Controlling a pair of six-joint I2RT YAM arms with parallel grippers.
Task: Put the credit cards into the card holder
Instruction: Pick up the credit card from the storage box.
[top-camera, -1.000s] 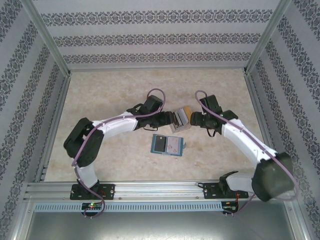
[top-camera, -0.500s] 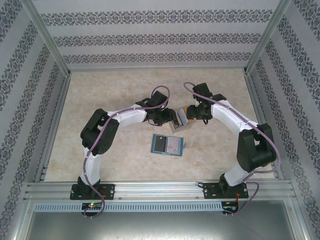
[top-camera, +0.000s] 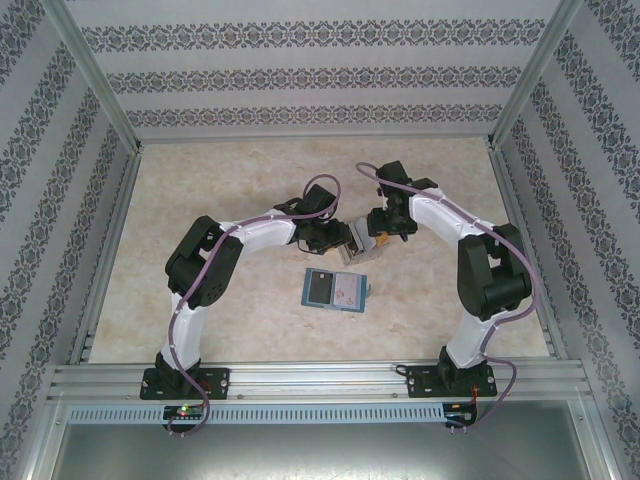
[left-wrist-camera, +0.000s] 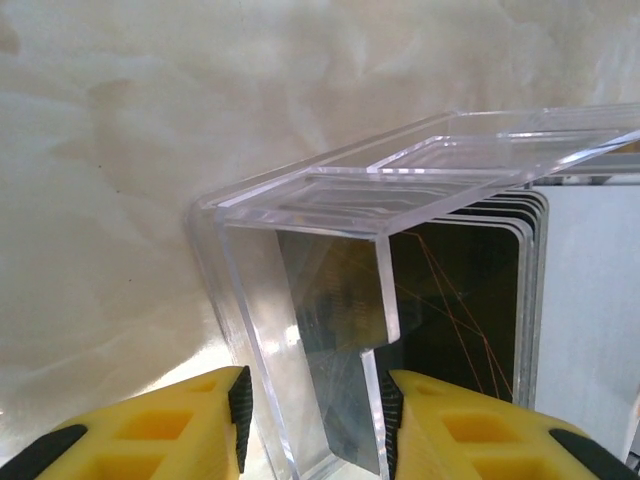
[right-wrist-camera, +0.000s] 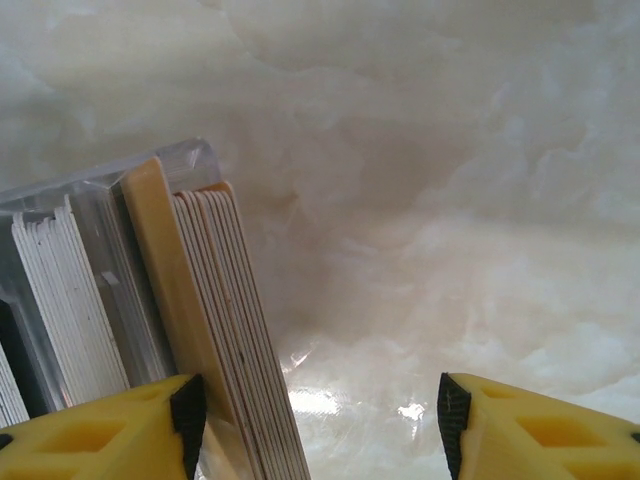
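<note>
My left gripper is straddling the clear end (left-wrist-camera: 318, 350), away from the yellow-orange cards (right-wrist-camera: 178, 265). So my right gripper should lift a card out and pass it over.
A clear plastic box (top-camera: 362, 241) in the middle of the table holds the credit cards (right-wrist-camera: 212, 300) standing on edge, grey, dark and yellow-orange. My left gripper (top-camera: 347, 240) is at the box's left end. In the left wrist view its jaws (left-wrist-camera: 315, 418) straddle the box's clear end wall (left-wrist-camera: 300, 330); one pad is against the wall and a thin gap shows at the other. My right gripper (top-camera: 380, 228) is at the right end, partly open, one pad beside the outermost cards. The teal card holder (top-camera: 345, 292) lies open nearer the arms with a dark card (top-camera: 319, 288) on it.
Bare marbled tabletop (top-camera: 220, 190) lies all around the box and wallet. Patterned walls and a metal frame (top-camera: 120, 170) enclose the table on the far, left and right sides. Both arms arch in toward the middle.
The right arm has folded inward and brought its gripper to the box's right end. The left gripper has moved up to the box's left end and its jaws have narrowed.
</note>
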